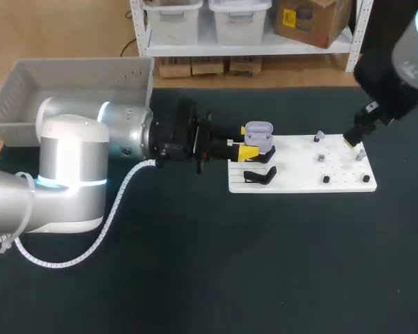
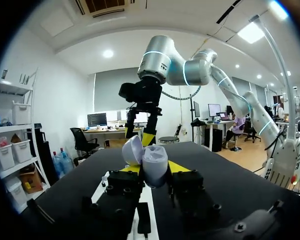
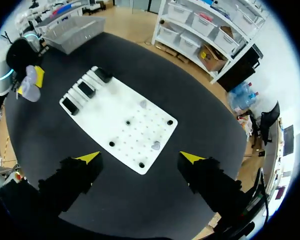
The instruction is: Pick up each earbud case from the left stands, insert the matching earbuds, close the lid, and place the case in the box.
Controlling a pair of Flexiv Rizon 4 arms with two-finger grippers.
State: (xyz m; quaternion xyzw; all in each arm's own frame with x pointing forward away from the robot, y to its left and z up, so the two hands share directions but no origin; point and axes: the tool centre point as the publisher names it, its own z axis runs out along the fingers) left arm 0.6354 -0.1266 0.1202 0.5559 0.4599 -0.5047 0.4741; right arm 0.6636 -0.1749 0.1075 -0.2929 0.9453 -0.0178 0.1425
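Note:
I expect the lilac earbud [image 1: 361, 154] to come off and leave a hidden peg behind when I lift it, since it perches in line with the black pegs [image 1: 366, 179].
A lilac earbud case [image 1: 258, 132] with its lid up sits between the yellow-tipped fingers of my left gripper [image 1: 248, 151], which is shut on it over the left end of the white board [image 1: 299, 167]. In the left wrist view the case [image 2: 153, 164] fills the gap between the fingers of the left gripper [image 2: 154, 170]. Three black stands [image 1: 260, 175] lie under and beside it. Small lilac earbuds [image 1: 320, 136] [image 1: 360, 154] rest on the board's right part. My right gripper [image 1: 353, 137] hangs open high above that end. In the right wrist view it [image 3: 141, 158] frames the board [image 3: 115, 112], and two earbuds lie ahead.
A grey bin [image 1: 70, 83] stands at the table's far left corner. Black pegs [image 1: 326, 179] stick up from the board's right half. The left arm's body and its white cable [image 1: 90, 243] cover the table's left side. Dark tabletop surrounds the board.

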